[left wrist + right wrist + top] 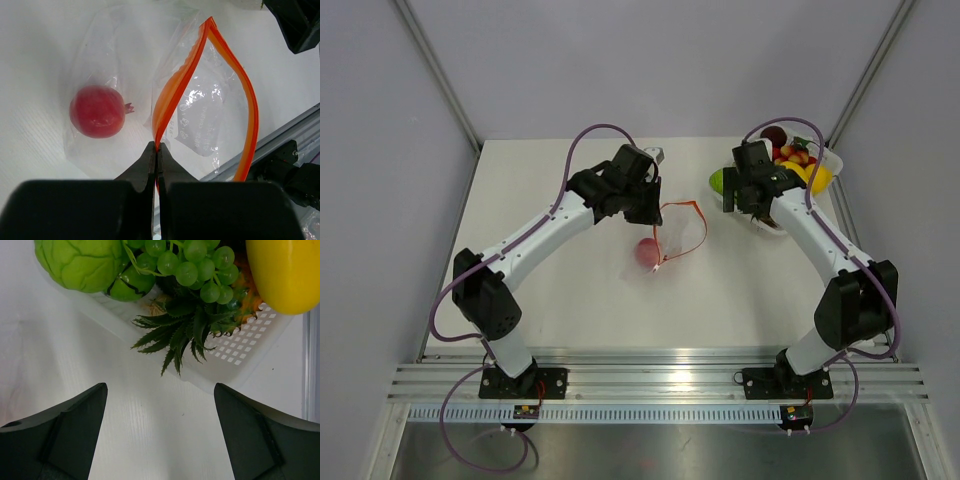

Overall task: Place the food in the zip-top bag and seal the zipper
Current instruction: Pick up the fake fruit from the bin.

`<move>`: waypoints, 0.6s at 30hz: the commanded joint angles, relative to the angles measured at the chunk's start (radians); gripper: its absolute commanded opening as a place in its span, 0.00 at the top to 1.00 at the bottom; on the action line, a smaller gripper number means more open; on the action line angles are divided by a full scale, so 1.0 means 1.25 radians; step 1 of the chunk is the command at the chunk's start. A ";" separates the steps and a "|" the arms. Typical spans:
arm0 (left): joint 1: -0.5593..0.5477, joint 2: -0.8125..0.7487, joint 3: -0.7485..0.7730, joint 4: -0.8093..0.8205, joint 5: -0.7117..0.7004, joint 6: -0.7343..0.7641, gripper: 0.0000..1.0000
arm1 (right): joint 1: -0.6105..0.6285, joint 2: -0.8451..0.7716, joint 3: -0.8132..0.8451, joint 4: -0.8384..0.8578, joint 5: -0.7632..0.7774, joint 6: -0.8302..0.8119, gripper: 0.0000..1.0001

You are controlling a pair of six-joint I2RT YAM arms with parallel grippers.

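Note:
The green grapes [196, 270] lying over the pineapple are joined by green stems [134, 261], so the bunch of green grapes will come away in one piece when the robot lifts it.
The clear zip-top bag [672, 240] lies mid-table with its mouth held open; a red pomegranate toy [647, 251] sits inside it, also in the left wrist view [97, 111]. My left gripper [158, 146] is shut on one side of the orange-red zipper [175, 90], and the other side [250, 105] bows away. My right gripper [160, 390] is open and empty well above the table beside the white tray [240, 352] of food: green grapes [192, 267], a green fruit [82, 262], a yellow fruit [287, 272], a pineapple's leaves [185, 327].
The tray [825, 160] stands at the back right corner, heaped with red, yellow and green fruits. A metal rail runs along the table's near edge [660, 380]. Grey walls close in the left, back and right.

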 commanded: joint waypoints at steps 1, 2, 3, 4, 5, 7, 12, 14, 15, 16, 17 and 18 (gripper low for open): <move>0.000 -0.039 -0.004 0.040 0.016 0.010 1.00 | -0.031 0.001 0.014 0.023 -0.043 -0.008 0.05; 0.000 -0.036 -0.003 0.040 0.020 0.010 1.00 | -0.040 0.001 0.010 0.039 -0.052 0.001 0.05; 0.000 -0.031 -0.003 0.041 0.022 0.012 1.00 | -0.055 0.003 0.007 0.044 -0.059 0.002 0.05; 0.000 -0.030 -0.001 0.041 0.026 0.010 1.00 | -0.061 0.004 0.010 0.047 -0.074 0.005 0.06; 0.000 -0.028 -0.001 0.041 0.030 0.010 1.00 | -0.065 0.011 0.014 0.049 -0.075 0.001 0.06; 0.000 -0.024 -0.003 0.044 0.033 0.010 1.00 | -0.065 0.026 0.045 0.045 -0.073 -0.008 0.06; 0.000 -0.021 -0.001 0.054 0.048 0.007 1.00 | -0.065 0.113 0.148 0.019 -0.081 -0.086 0.14; 0.000 -0.019 0.000 0.055 0.051 0.009 1.00 | -0.065 0.156 0.179 0.011 -0.046 -0.116 0.14; 0.000 -0.019 0.002 0.052 0.051 0.013 1.00 | -0.065 0.169 0.203 0.009 -0.033 -0.124 0.14; 0.000 -0.015 0.006 0.050 0.049 0.014 1.00 | -0.064 0.182 0.213 0.012 -0.007 -0.130 0.14; 0.001 -0.013 0.007 0.049 0.048 0.019 1.00 | -0.065 0.208 0.224 0.013 0.006 -0.158 0.14; 0.001 -0.010 0.008 0.046 0.048 0.020 1.00 | -0.065 0.222 0.243 0.013 0.025 -0.167 0.15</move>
